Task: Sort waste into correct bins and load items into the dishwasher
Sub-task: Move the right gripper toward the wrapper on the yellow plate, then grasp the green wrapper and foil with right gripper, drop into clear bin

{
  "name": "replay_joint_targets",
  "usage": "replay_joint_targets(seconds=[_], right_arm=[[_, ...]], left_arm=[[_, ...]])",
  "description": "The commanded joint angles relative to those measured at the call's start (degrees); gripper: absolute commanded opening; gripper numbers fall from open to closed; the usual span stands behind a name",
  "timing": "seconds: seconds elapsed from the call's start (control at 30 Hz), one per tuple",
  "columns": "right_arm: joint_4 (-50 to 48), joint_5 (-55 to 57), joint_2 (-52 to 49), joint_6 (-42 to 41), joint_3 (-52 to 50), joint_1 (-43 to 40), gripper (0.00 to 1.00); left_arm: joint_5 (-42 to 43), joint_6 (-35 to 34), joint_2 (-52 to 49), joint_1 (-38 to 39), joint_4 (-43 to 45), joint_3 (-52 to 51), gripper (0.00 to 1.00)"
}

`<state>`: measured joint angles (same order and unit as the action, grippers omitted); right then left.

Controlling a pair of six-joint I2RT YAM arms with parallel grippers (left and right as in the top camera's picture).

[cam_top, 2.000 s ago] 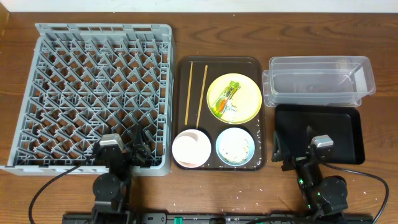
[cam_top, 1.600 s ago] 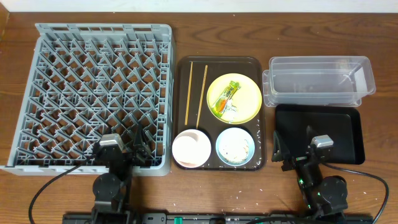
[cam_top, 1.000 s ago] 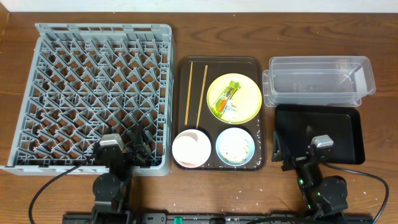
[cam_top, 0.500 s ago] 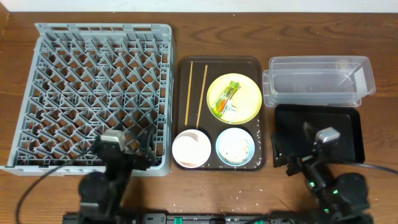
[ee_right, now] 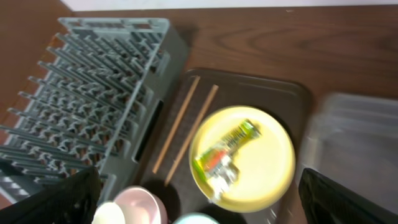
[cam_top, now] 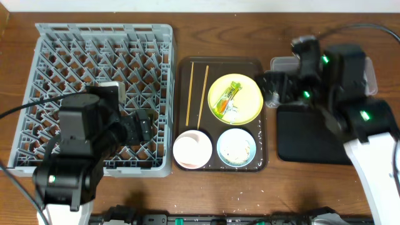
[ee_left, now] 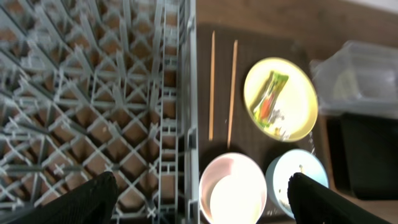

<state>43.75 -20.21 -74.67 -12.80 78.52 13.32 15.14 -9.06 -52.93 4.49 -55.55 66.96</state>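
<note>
The wrapper and foil (cam_top: 227, 102) are on the yellow plate, so next my left gripper moves back while my right gripper puts both into the clear tub (cam_top: 284, 64).
The grey dish rack (cam_top: 81, 56) fills the left. On the brown serving tray (cam_top: 259, 65) lie two chopsticks (cam_top: 189, 94), a yellow plate (cam_top: 244, 106) holding the green-and-orange wrapper (cam_top: 226, 97) with foil, a pink bowl with a white cup in it and a light-blue bowl (cam_top: 236, 147) with rice scraps. The clear tub (cam_top: 282, 62) and black tray (cam_top: 306, 134) are at the right. My left gripper (cam_top: 139, 125) hangs open over the rack's front right (ee_left: 205, 199). My right gripper (cam_top: 275, 87) is open and empty between plate and tub (ee_right: 205, 199).
My right arm (cam_top: 350, 81) covers most of the clear tub and the black tray's far edge. My left arm (cam_top: 81, 144) covers the rack's front. Bare wooden table (cam_top: 200, 194) runs along the front and back.
Both arms have risen from the front edge and reached out, the left over the rack's front right, the right up toward the tub and plate. The dishes have not moved.
</note>
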Motion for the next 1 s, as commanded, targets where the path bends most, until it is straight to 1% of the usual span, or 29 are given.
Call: replay_joint_targets(seconds=[0.0, 0.07, 0.1, 0.13, 0.27, 0.3, 0.33, 0.37, 0.4, 0.43, 0.5, 0.57, 0.6, 0.63, 0.67, 0.7, 0.8, 0.87, 0.97], right_arm=[[-1.9, -5.7, -7.8, -0.9, 1.2, 3.8, 0.99], [-1.5, -1.1, -11.8, -2.7, 1.2, 6.6, 0.99], [-1.6, 3.5, -15.0, -4.0, 1.2, 8.9, 0.98], [-1.8, 8.3, -18.0, -6.0, 1.2, 10.7, 0.90], [-4.1, 18.4, -27.1, -11.7, 1.2, 14.3, 0.84], [-6.0, 19.1, -31.3, -14.7, 1.2, 15.1, 0.81], [-6.8, 19.2, -32.7, -15.7, 1.2, 15.3, 0.77], [-8.1, 19.3, -34.8, -17.3, 1.2, 15.5, 0.70], [-9.3, 20.1, -36.6, -19.2, 1.2, 15.7, 0.66], [-10.5, 21.3, -39.1, -22.5, 1.2, 15.7, 0.62], [-12.1, 21.5, -41.2, -24.2, 1.2, 15.6, 0.61], [-12.8, 21.5, -43.0, -26.2, 1.2, 15.4, 0.54], [-13.0, 21.5, -43.6, -26.6, 1.2, 15.3, 0.48], [-13.5, 21.5, -44.0, -26.6, 1.2, 15.2, 0.29], [-14.1, 21.7, -43.7, -26.1, 1.2, 15.1, 0.06], [-14.2, 21.7, -42.5, -25.7, 1.4, 14.7, 0.01], [-14.1, 21.7, -38.2, -25.7, 1.4, 12.9, 0.01], [-12.8, 21.7, -31.6, -25.7, 1.4, 9.7, 0.01], [-11.4, 21.7, -26.1, -25.6, 1.4, 5.3, 0.01]], left_arm=[[0.9, 0.0, -2.7, -0.3, -1.0, 1.0, 0.88], [0.9, 0.0, -3.7, -0.3, -1.0, 1.0, 0.88], [0.9, 0.0, -4.4, -0.3, -1.0, 1.0, 0.89], [0.9, 0.0, -4.9, -0.3, -1.0, 1.0, 0.89], [0.9, 0.0, -7.2, -0.3, -1.0, 1.0, 0.89], [0.9, 0.0, -8.0, -0.3, -1.0, 1.0, 0.88], [0.9, 0.0, -8.4, -0.3, -1.0, 1.0, 0.88], [0.9, 0.0, -8.9, -0.3, -1.0, 1.0, 0.89], [0.9, 0.0, -9.3, -0.3, -1.0, 1.0, 0.88], [0.9, 0.0, -9.8, -0.3, -1.0, 1.0, 0.88], [0.9, 0.0, -10.4, -0.3, -1.0, 1.0, 0.88], [0.9, 0.0, -10.8, -0.3, -1.0, 1.0, 0.88], [0.9, 0.0, -11.0, -0.3, -1.0, 1.0, 0.89], [0.9, 0.0, -11.1, -0.3, -1.0, 1.0, 0.89], [1.2, 0.0, -10.8, -0.3, -0.7, 1.0, 0.89], [1.5, 0.0, -9.8, -0.3, 0.2, 1.0, 0.88], [3.4, 0.0, -6.3, -0.3, 2.3, 1.3, 0.89], [3.9, 0.0, -1.1, -0.3, 3.8, 1.3, 0.88], [3.9, 0.0, 5.2, -0.3, 3.4, 1.3, 0.89]])
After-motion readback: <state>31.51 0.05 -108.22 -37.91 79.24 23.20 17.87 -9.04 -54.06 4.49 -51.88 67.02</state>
